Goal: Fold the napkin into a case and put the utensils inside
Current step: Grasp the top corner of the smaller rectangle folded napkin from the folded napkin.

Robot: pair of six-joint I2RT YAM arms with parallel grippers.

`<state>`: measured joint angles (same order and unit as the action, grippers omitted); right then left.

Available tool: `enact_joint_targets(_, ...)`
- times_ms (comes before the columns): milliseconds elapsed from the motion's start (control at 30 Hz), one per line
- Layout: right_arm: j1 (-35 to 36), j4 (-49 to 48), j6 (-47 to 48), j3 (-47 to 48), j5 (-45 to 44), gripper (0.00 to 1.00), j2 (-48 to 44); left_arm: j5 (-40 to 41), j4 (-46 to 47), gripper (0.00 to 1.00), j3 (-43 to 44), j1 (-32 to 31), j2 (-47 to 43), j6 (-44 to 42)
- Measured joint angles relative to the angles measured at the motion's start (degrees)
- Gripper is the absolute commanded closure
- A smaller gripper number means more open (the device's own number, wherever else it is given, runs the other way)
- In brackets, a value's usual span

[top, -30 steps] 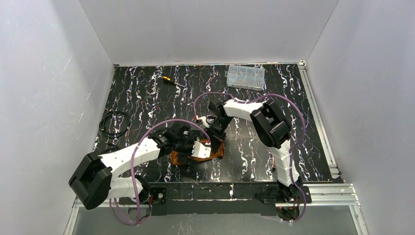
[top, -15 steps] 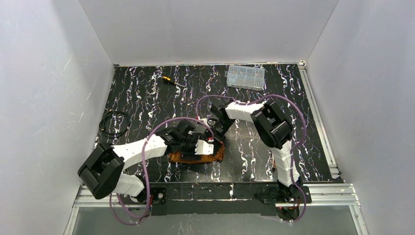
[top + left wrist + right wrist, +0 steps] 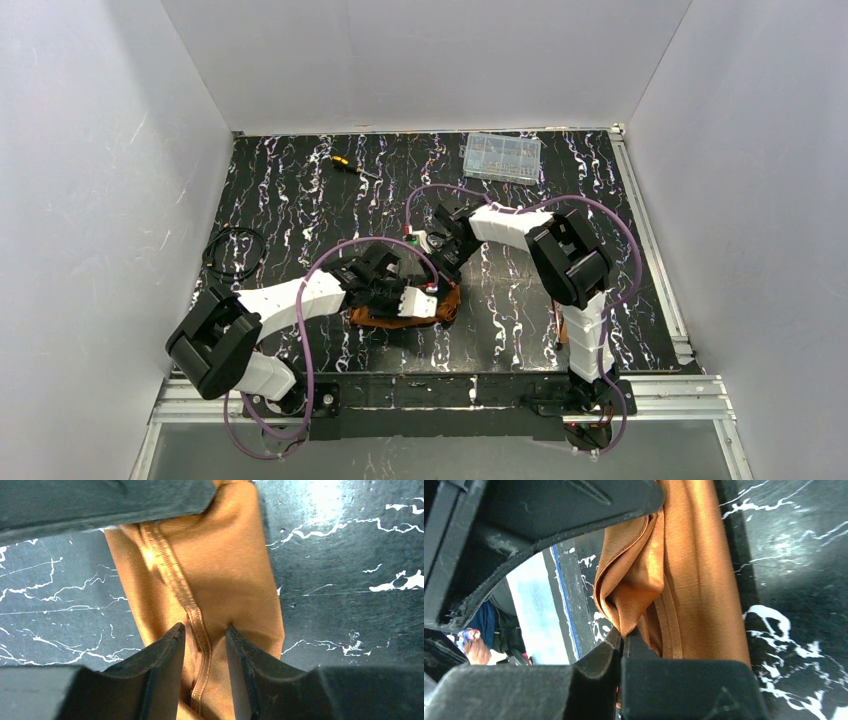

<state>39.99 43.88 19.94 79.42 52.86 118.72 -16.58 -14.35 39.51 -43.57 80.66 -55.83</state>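
Observation:
The robot's right gripper should open and grip the hem from the napkin's end, because the napkin is bunching into a crumpled fold at that gripper's fingers.
The rust-orange napkin lies as a narrow layered strip near the table's front middle. My left gripper is down on it. In the left wrist view its jaws are drawn in around the raised stitched hem of the napkin, and cloth fills the gap between them. My right gripper is just behind, at the strip's far end. In the right wrist view it is shut on a bunched fold of the napkin. Wooden utensils show partly beside the right arm, at the table's front right.
A clear compartment box stands at the back right. A yellow-and-black screwdriver lies at the back left. A coiled black cable lies by the left edge. Metal rails line the table's right side.
My left gripper has slid right along the napkin, and its jaws have come in from wide to close around the hem. The right gripper has shifted slightly back, still pinching its fold.

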Motion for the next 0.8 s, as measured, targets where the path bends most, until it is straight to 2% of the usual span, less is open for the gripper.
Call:
enact_joint_targets(300, -2.08, 0.98, -1.22, 4.35, -4.02, 0.99, 2.69, -1.64, -1.25, 0.67, 0.04, 0.35, 0.0, -3.19)
enact_joint_targets(433, -2.16, 1.42, -2.25, 4.81, -6.27, 0.89, 5.11, -1.92, -1.53, 0.68, 0.04, 0.35, 0.0, -4.52)
enact_joint_targets(500, -2.14, 1.33, -2.99, 4.81, -6.8, 0.78, 5.05, -2.03, -1.57, 0.68, 0.04, 0.35, 0.0, -5.11)
enact_joint_targets(567, -2.1, 1.03, -4.04, 4.72, -7.39, 0.71, 4.81, -2.14, -1.68, 0.69, 0.04, 0.35, 0.0, -5.53)
enact_joint_targets(600, -2.1, 0.87, -4.76, 4.57, -7.69, 0.3, 4.46, -2.19, -1.75, 0.69, 0.04, 0.35, 0.0, -5.7)
enact_joint_targets(633, -2.1, 0.55, -5.31, 4.28, -8.11, 0.05, 3.8, -2.23, -1.79, 0.7, 0.04, 0.33, -0.02, -5.79)
enact_joint_targets(733, -2.03, -0.55, -7.91, 3.32, -7.21, 0.01, -0.46, -2.38, -1.81, 0.7, 0.04, 0.33, -0.04, -6.05)
enact_joint_targets(800, -2.16, -5.35, -9.7, 1.62, -10.58, 0.01, -6.62, -2.38, -2.1, 0.7, -0.04, 0.33, -0.24, -6.1)
